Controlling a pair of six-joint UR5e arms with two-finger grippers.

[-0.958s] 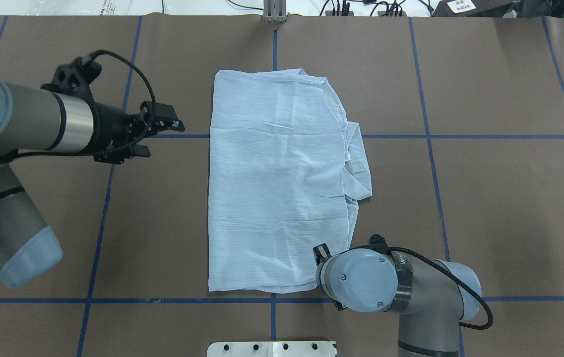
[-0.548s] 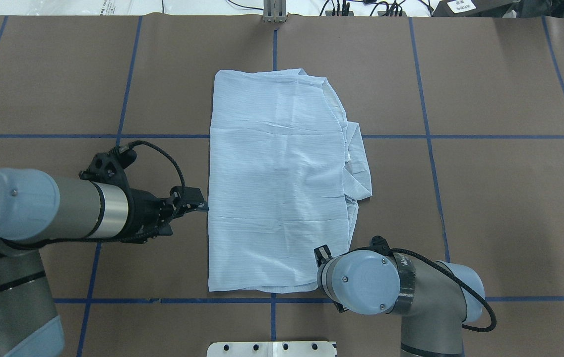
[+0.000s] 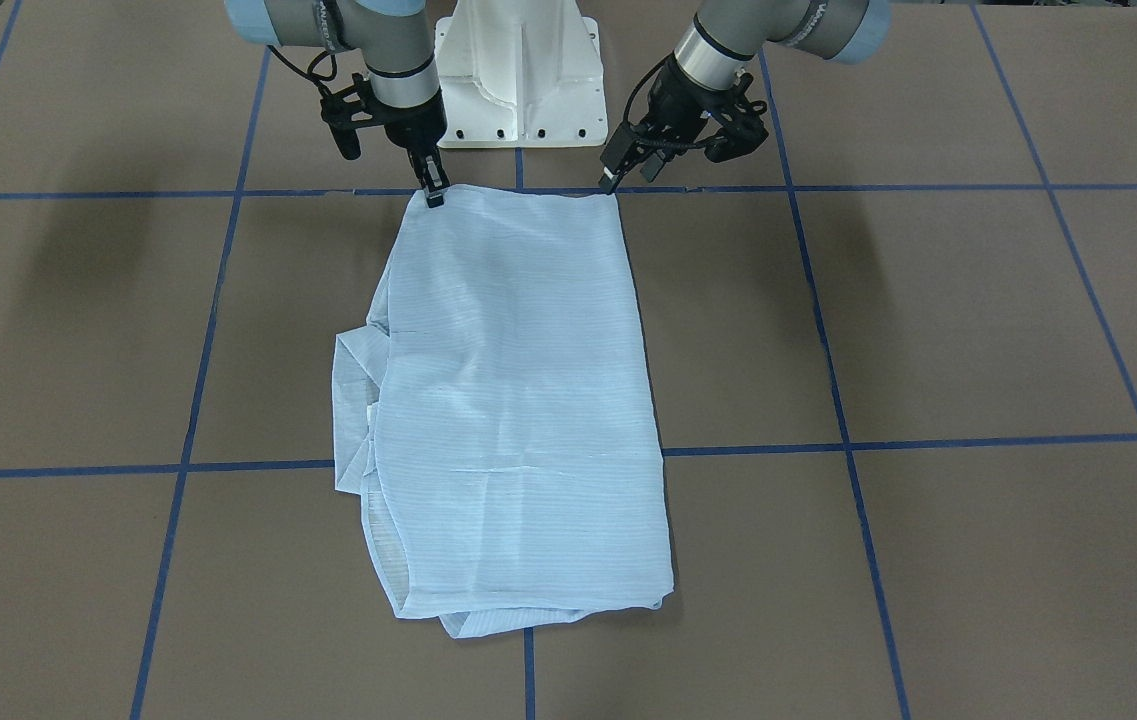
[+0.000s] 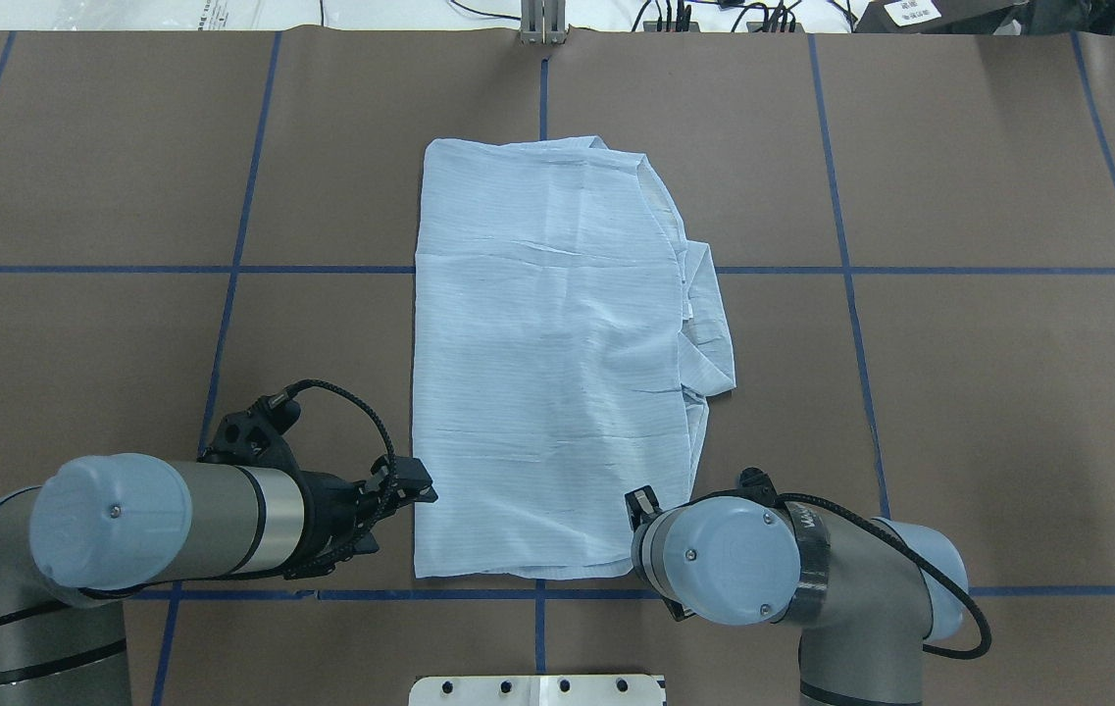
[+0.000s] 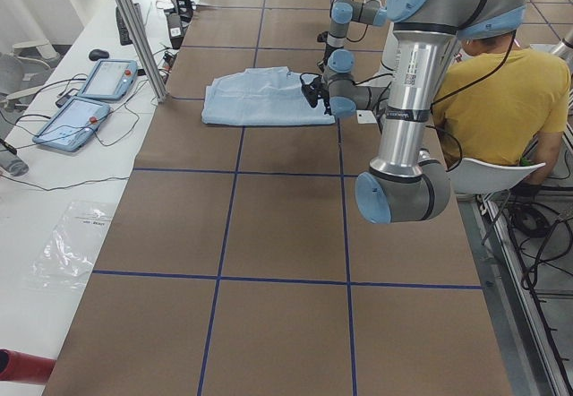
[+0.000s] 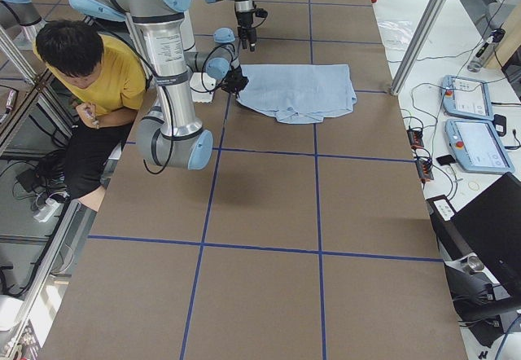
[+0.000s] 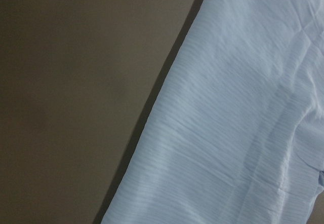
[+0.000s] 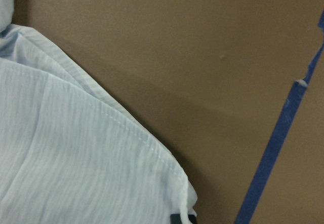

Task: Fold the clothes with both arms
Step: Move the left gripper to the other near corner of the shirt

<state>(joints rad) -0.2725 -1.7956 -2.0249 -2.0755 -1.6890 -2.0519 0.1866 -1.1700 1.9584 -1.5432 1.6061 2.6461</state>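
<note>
The collar and sleeve heap (image 3: 355, 402) sticks out past the shirt's long side (image 3: 378, 420), so it will keep sticking out when I fold the shirt's near edge over.
The pale-blue shirt (image 4: 557, 363) lies folded into a long rectangle at the table's middle, also in the front-facing view (image 3: 518, 400). A collar and sleeve bunch sticks out along its right side (image 4: 709, 333). My left gripper (image 4: 407, 515) is open and low beside the shirt's near-left corner, just off the cloth (image 3: 623, 178). The left wrist view shows the shirt's edge (image 7: 228, 122) and no fingers. My right gripper (image 3: 434, 195) is shut on the shirt's near-right corner. Its fingertip (image 8: 182, 218) shows at that corner. My right wrist hides it in the overhead view.
The white pedestal base (image 3: 518, 75) stands just behind the shirt's near edge. A person in a yellow shirt (image 6: 89, 67) sits behind the robot. Control tablets (image 5: 85, 100) and cables lie beyond the table's far edge. Brown table surface with blue tape lines (image 4: 959, 392) surrounds the shirt.
My left arm has swung from the far left side toward me, bringing its open gripper down to the shirt's near-left corner. The right arm has barely moved. The shirt lies unchanged.
</note>
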